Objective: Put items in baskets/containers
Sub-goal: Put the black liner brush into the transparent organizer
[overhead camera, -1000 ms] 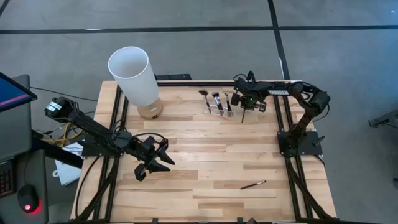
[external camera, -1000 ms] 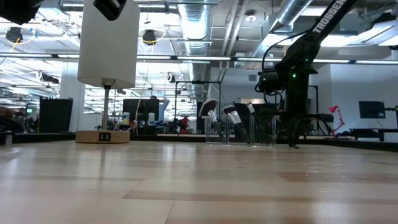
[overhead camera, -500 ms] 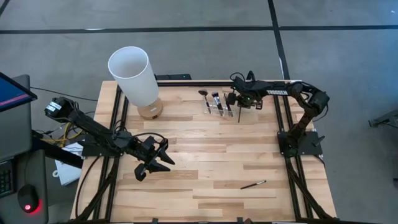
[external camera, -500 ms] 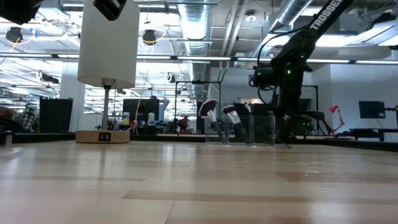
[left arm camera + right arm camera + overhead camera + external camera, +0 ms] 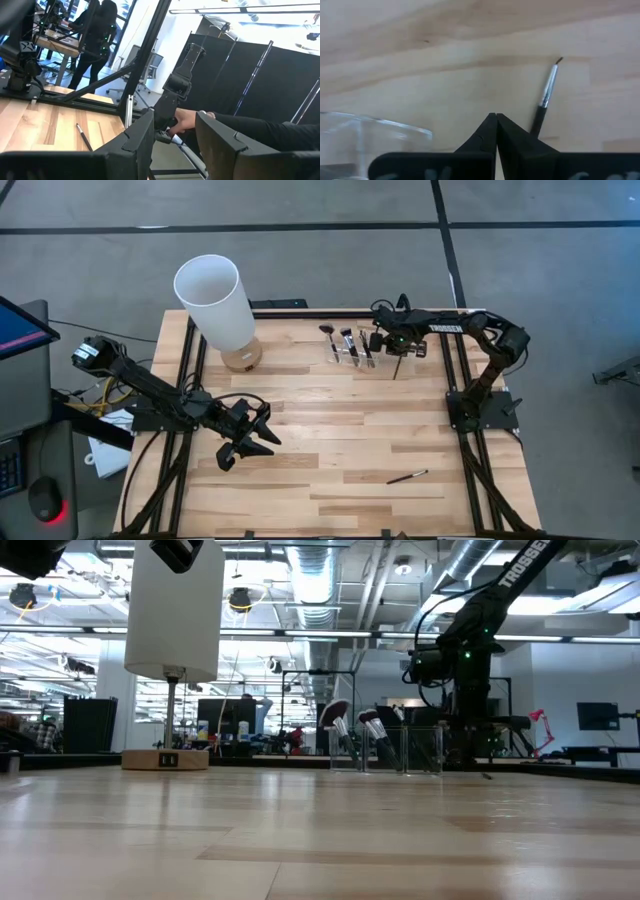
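Note:
The thin brush (image 5: 549,91) lies on the wood next to the closed fingers of my right gripper, so my right gripper needs to open, line up with the brush's dark handle (image 5: 538,121) and close on it.
The clear slotted holder (image 5: 350,348) stands near the table's far edge with several makeup brushes upright in it; it also shows in the low view (image 5: 385,748). My right gripper (image 5: 390,343) hovers just right of it, shut on nothing, above a thin makeup brush (image 5: 397,367) whose silver ferrule and small dark tip point away from the fingers (image 5: 546,92). One more brush (image 5: 407,477) lies flat near the table's near right. My left gripper (image 5: 262,438) waits open over the table's left middle. My right gripper (image 5: 495,117) comes from above, pointing down, and does not hold the brush. One finger hides part of the brush's dark handle. The brush lies on the wood below the fingers, bristle tip toward the table's near edge.
A tall white cylinder (image 5: 215,300) on a wooden base (image 5: 242,358) stands at the far left. A black frame rail (image 5: 300,312) runs along the table's edges. Beyond the right edge, a person's hand (image 5: 186,120) and dark sleeve show in the left wrist view.
My right gripper shifted a little toward the holder, then back toward the table's right, staying shut. The brush below it moved: it pointed nearly straight at the near edge, and now it lies slanted on the wood.

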Tool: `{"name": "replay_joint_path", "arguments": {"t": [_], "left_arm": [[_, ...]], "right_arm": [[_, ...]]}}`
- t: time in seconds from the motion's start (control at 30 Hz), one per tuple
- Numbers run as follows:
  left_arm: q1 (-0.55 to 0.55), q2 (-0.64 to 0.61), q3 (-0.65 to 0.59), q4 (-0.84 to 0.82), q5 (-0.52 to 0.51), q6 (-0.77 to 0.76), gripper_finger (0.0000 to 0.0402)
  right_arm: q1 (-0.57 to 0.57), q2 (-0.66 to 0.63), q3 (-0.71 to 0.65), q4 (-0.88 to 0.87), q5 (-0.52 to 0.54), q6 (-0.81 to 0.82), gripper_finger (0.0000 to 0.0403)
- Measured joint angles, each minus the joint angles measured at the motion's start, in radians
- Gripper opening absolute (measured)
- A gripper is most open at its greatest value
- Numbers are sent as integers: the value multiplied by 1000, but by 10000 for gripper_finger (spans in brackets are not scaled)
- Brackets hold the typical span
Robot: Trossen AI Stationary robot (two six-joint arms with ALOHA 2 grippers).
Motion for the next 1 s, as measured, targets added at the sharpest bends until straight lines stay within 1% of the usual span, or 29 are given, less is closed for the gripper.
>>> {"name": "replay_joint_path", "arguments": {"t": [0.17,0.27,0.33,0.37,0.43,0.5,0.63,0.73,0.83,1.0], "left_arm": [[0,0,0,-1,0,0,143],[0,0,0,-4,0,0,143],[0,0,0,-4,0,0,143],[0,0,0,-4,0,0,143],[0,0,0,-4,0,0,143],[0,0,0,-4,0,0,143],[0,0,0,-4,0,-1,143],[0,0,0,-4,1,-5,143],[0,0,0,-4,1,-11,143],[0,0,0,-7,1,-11,143]], "right_arm": [[-7,-20,0,-137,9,-20,1],[4,-75,0,-237,50,-18,7],[13,-124,-3,-300,85,9,18],[17,-148,-11,-312,90,31,27],[16,-187,-39,-303,67,54,49],[12,-213,-57,-300,61,69,79],[13,-237,-105,-284,71,134,142],[12,-236,-163,-209,44,175,171],[-5,-225,-203,-151,9,176,173],[-33,-224,-208,-152,8,174,139]]}}
